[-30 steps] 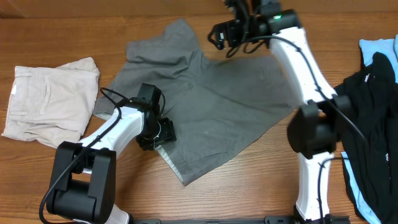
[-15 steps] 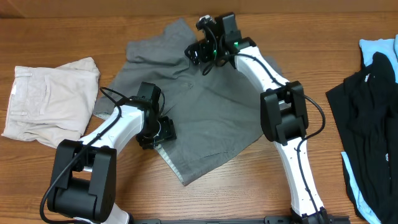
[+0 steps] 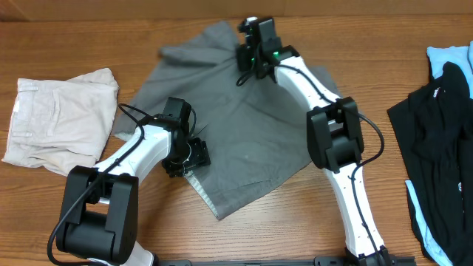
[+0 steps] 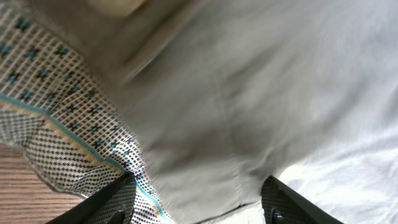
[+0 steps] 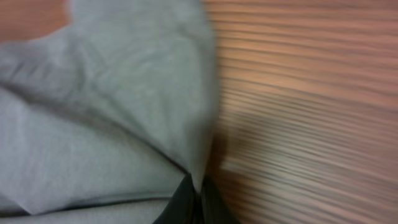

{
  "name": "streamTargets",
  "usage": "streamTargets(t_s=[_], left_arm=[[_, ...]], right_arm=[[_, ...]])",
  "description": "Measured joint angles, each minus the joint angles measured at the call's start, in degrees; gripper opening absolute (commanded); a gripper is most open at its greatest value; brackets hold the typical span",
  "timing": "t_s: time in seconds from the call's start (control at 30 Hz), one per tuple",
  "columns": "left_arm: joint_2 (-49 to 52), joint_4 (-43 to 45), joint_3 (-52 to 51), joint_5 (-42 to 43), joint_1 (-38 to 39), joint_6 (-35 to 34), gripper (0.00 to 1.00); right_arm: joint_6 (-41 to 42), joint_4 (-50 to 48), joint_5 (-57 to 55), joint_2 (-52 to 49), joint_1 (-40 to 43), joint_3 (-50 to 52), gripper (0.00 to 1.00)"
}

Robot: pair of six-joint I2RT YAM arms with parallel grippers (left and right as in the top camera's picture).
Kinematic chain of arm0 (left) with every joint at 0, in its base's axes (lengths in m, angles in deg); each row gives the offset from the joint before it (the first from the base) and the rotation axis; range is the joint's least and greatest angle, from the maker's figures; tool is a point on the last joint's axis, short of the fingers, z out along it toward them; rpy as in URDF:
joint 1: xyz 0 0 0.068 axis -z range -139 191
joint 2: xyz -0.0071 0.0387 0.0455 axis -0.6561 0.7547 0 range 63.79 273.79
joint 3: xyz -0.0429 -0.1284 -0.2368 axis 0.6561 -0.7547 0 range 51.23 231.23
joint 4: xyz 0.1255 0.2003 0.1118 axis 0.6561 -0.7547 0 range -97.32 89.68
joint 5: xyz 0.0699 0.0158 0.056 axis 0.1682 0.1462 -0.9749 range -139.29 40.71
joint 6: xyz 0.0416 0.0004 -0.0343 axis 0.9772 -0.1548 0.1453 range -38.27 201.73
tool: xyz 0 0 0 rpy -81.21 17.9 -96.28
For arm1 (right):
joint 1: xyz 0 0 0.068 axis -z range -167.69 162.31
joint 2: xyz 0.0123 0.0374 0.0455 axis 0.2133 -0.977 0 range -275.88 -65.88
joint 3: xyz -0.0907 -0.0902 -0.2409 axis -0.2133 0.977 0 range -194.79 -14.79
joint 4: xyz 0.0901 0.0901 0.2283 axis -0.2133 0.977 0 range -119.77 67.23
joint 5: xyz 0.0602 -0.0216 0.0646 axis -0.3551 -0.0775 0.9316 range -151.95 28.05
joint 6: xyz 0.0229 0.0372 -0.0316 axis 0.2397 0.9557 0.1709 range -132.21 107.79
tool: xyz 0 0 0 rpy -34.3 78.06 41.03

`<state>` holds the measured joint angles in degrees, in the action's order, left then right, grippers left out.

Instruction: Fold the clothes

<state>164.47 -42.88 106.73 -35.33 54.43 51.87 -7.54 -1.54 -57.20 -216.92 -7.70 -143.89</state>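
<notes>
I should have my open left gripper, above the loose waistband, pinch the waistband edge (image 4: 200, 183) and, since the grey shorts lie slanted (image 3: 255, 144), pull them square before folding.
The clothes (image 3: 259, 133), a grey pair of shorts, lie spread across the middle of the wooden table. My left gripper (image 3: 188, 157) sits at their lower-left edge. In the left wrist view it (image 4: 202, 208) is open, its fingers (image 4: 112, 202) wide apart over the grey cloth (image 4: 249, 93) and the patterned lining (image 4: 56, 112). My right gripper (image 3: 247, 55) is at the garment's far edge. In the right wrist view it (image 5: 196, 202) is shut on a pinched fold of the grey cloth (image 5: 112, 112), beside bare table (image 5: 311, 93).
Folded cream-white shorts (image 3: 59, 118) lie at the left. A black garment (image 3: 440, 133) over a light-blue one (image 3: 447, 55) lies at the right edge. Bare wood shows along the front of the table (image 3: 281, 229).
My right arm swung in from the back right to the garment's far edge and shut on the cloth; the far-left corner has been dragged rightward. The left arm has stayed put.
</notes>
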Motion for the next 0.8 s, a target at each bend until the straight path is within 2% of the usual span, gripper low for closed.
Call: streamTargets(t_s=[0.13, 0.23, 0.27, 0.33, 0.37, 0.43, 0.6, 0.7, 0.8], left_arm=[[-0.02, 1.42, -0.07, -0.07, -0.02, -0.15, 0.68], [0.0, 6.62, -0.07, -0.07, 0.0, -0.17, 0.68], [0.24, 9.73, -0.07, -0.07, 0.0, -0.15, 0.68], [0.44, 12.52, -0.09, -0.07, 0.0, -0.15, 0.68], [0.59, 13.66, -0.07, -0.15, 0.0, -0.15, 0.68], [0.61, 14.67, -0.09, -0.42, 0.0, -0.15, 0.68], [1.11, 15.39, 0.61, -0.66, -0.98, -0.02, 0.64], [2.69, 15.39, 2.67, 1.44, -2.91, 0.98, 0.5], [3.82, 16.52, 4.37, 3.96, -3.78, 2.01, 0.52]], right_arm=[[4.46, 5.81, -4.48, -0.02, 5.11, -4.87, 0.05], [6.1, 10.58, -6.38, -0.02, 8.74, -8.2, 0.05], [7.23, 12.5, -7.5, -0.02, 10.19, -9.07, 0.09], [8.07, 14.03, -8.55, -0.02, 11.23, -9.35, 0.34], [8.81, 15.47, -9.73, -0.02, 11.74, -9.4, 0.5], [9.16, 16.98, -10.64, -0.02, 12.07, -9.46, 0.63], [9.05, 20.2, -11.74, 0.0, 11.8, -9.6, 0.66], [8.98, 22.49, -12.79, 0.7, 11.76, -9.6, 0.67], [8.98, 26.05, -14.51, 3.28, 11.85, -9.6, 0.69]])
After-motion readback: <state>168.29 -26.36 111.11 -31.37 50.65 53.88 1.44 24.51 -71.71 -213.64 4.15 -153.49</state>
